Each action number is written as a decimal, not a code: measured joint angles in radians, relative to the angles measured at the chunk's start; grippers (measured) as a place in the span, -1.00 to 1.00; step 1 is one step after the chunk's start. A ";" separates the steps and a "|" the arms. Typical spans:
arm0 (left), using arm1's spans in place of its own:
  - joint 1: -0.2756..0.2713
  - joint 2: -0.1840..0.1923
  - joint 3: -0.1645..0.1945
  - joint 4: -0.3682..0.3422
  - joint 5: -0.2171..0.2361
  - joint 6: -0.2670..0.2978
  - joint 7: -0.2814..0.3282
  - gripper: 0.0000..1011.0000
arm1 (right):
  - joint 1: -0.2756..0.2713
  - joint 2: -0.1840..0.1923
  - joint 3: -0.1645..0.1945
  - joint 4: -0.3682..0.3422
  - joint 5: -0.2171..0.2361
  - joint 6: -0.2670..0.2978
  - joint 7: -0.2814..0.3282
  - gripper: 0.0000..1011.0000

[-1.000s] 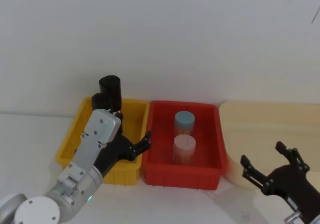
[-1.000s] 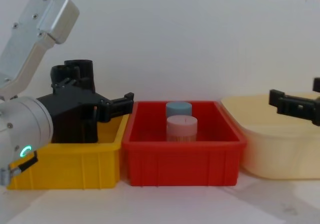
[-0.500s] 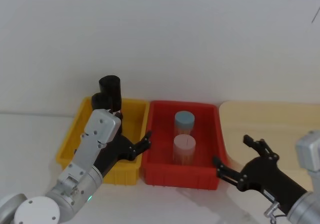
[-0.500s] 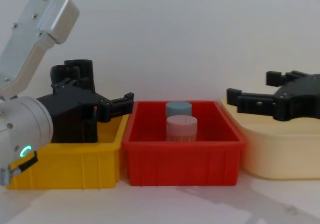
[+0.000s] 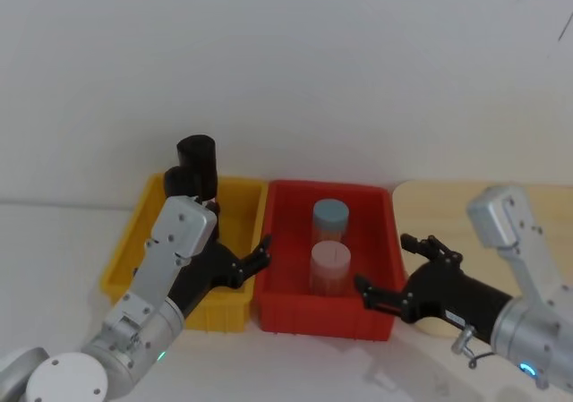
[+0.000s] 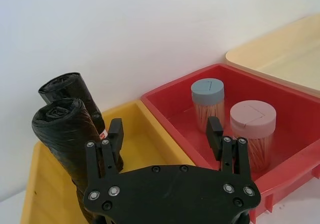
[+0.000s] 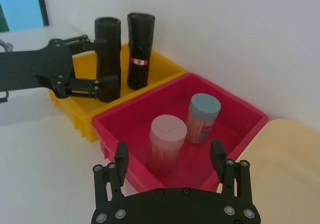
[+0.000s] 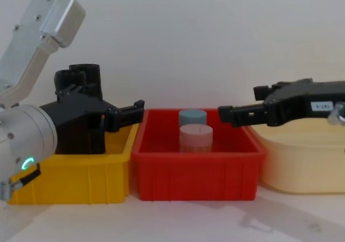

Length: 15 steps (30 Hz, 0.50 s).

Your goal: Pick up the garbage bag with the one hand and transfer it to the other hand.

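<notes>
My gripper will lift the bag (image 8: 70,79), and it will stay straight and rolled up, since the garbage bag's wound layers (image 6: 59,111) stand upright in a tight roll.
The garbage bag (image 6: 60,129) is a plain black roll standing upright in the yellow bin (image 5: 121,259), also seen from the right wrist (image 7: 107,54). My left gripper (image 6: 165,131), on the arm with the green ring, is open over that bin. One of its fingers (image 6: 115,136) sits right beside the bag, and I cannot tell if it touches. My right gripper (image 5: 385,263), on the arm with the blue ring, is open and holds nothing. It hovers over the red bin's (image 5: 322,317) front right corner, apart from the bag.
A second black roll with a red-and-white sticker (image 7: 140,44) stands just behind the bag. The red bin holds a blue-lidded jar (image 5: 329,214) and a pink-lidded jar (image 5: 329,259). A cream tub (image 8: 302,161) sits at the right. A white wall closes the back.
My right arm has swung left from over the cream tub to the red bin's right side, fingers still open. The left arm and the rolls have not moved.
</notes>
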State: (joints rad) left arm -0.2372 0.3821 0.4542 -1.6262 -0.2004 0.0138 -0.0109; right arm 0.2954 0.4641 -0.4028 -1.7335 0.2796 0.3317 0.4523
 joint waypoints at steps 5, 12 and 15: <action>0.000 0.000 0.000 0.000 0.000 0.000 0.000 0.98 | 0.081 0.002 -0.036 0.036 -0.010 0.071 0.038 0.98; 0.000 0.000 0.000 0.000 0.000 0.000 0.000 0.98 | 0.164 0.002 -0.078 0.081 -0.023 0.127 0.074 0.98; 0.000 0.000 0.000 0.000 0.000 0.000 0.000 0.98 | 0.193 -0.001 -0.096 0.101 -0.028 0.144 0.084 0.98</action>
State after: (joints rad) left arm -0.2372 0.3821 0.4542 -1.6263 -0.2004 0.0138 -0.0109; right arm 0.4881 0.4633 -0.4993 -1.6328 0.2516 0.4752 0.5366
